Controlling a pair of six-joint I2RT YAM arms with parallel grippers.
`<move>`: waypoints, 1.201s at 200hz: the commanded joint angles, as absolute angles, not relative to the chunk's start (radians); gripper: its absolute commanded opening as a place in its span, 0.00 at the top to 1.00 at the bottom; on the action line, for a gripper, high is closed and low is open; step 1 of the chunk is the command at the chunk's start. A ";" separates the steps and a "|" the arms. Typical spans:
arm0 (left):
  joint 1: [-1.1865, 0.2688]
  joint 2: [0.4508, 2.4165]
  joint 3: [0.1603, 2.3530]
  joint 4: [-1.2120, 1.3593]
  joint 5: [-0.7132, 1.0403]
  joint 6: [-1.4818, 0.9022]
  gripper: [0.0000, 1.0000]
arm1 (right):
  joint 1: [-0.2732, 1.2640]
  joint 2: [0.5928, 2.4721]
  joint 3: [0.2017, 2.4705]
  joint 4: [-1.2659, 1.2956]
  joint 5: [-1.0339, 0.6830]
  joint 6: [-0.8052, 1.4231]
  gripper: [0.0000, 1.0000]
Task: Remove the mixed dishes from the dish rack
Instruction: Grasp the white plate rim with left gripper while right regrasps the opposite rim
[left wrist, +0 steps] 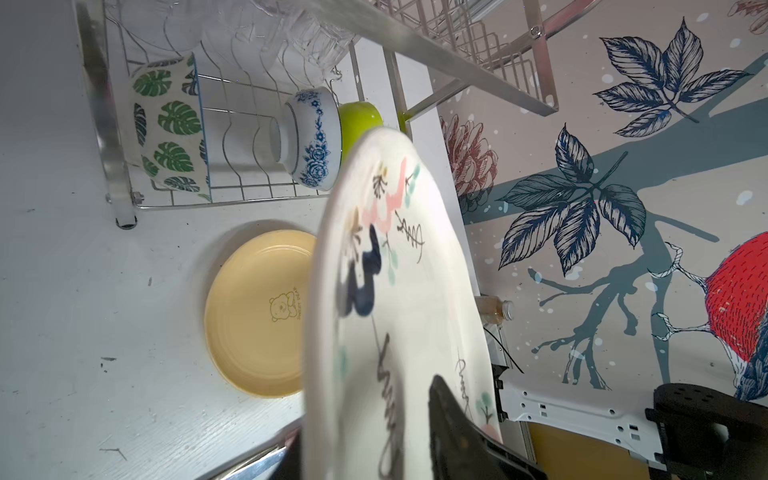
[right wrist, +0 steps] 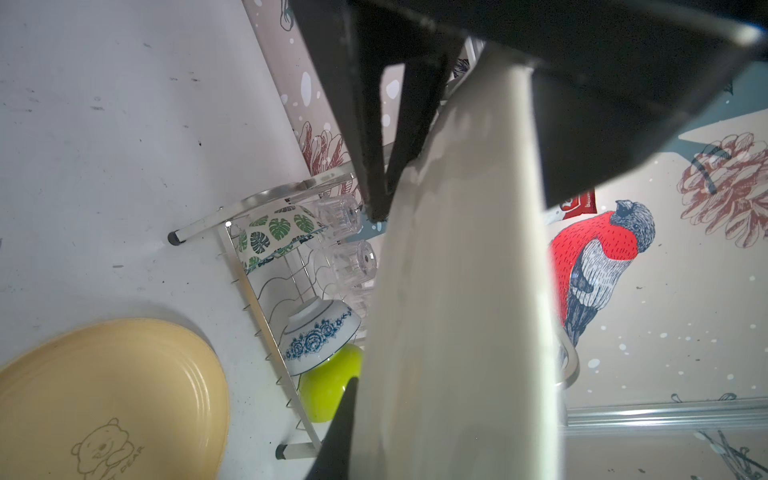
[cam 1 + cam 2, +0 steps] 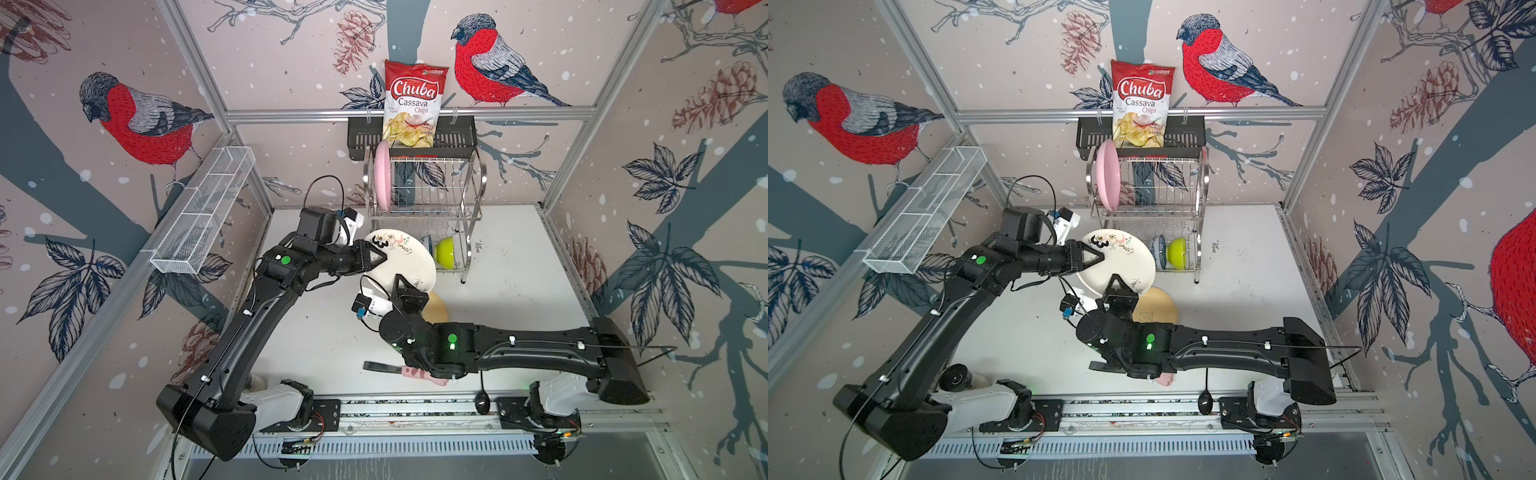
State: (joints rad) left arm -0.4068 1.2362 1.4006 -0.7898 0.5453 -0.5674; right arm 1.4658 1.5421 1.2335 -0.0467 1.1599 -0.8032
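My right gripper should take the rim (image 3: 433,261) opposite my left gripper before stacking, because it is holding the white plate's near rim (image 3: 424,289) and is in the way to the cream-yellow plate.
A white plate with drawings (image 3: 409,262) (image 3: 1125,262) hangs tilted in the air in front of the dish rack (image 3: 478,216). My left gripper (image 3: 380,254) is shut on its left rim, and my right gripper (image 3: 402,281) is shut on its near rim. A pink plate (image 3: 382,176) stands upright in the rack's upper tier. The lower tier holds a green-leaf bowl (image 1: 166,124), a blue-white bowl (image 3: 428,245), a lime bowl (image 3: 444,251) and clear glasses (image 2: 349,249). A cream-yellow plate (image 3: 438,309) lies flat on the table under the held plate.
A chips bag (image 3: 413,104) stands in a black slotted basket (image 3: 457,135) on the back wall, above the rack. A white mesh tray (image 3: 208,208) hangs on the left wall. A black spoon (image 3: 482,399) and a pink-handled tool (image 3: 415,372) lie near the front edge.
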 commanded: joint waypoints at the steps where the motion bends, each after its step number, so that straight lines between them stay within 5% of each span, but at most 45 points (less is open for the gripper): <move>1: -0.414 1.241 1.382 -0.792 0.542 -0.535 0.78 | 1.462 1.541 1.245 0.196 1.185 -0.828 1.00; 36: -0.417 1.227 1.351 -0.762 0.546 -0.553 1.00 | 1.458 1.538 1.240 0.209 1.177 -0.816 0.91; 63: -0.419 1.212 1.340 -0.717 0.573 -0.586 1.00 | 1.445 1.515 1.226 0.206 1.160 -0.758 0.79; 124: -0.421 1.207 1.379 -0.689 0.557 -0.637 1.00 | 1.414 1.404 1.292 -0.083 0.871 -0.375 0.32; 192: -0.419 1.317 1.525 -0.723 0.575 -0.648 1.00 | 1.341 1.285 1.505 -0.392 0.332 0.042 0.20; 240: -0.417 1.331 1.515 -0.690 0.576 -0.508 1.00 | 0.956 1.129 1.377 -0.313 0.045 0.281 0.24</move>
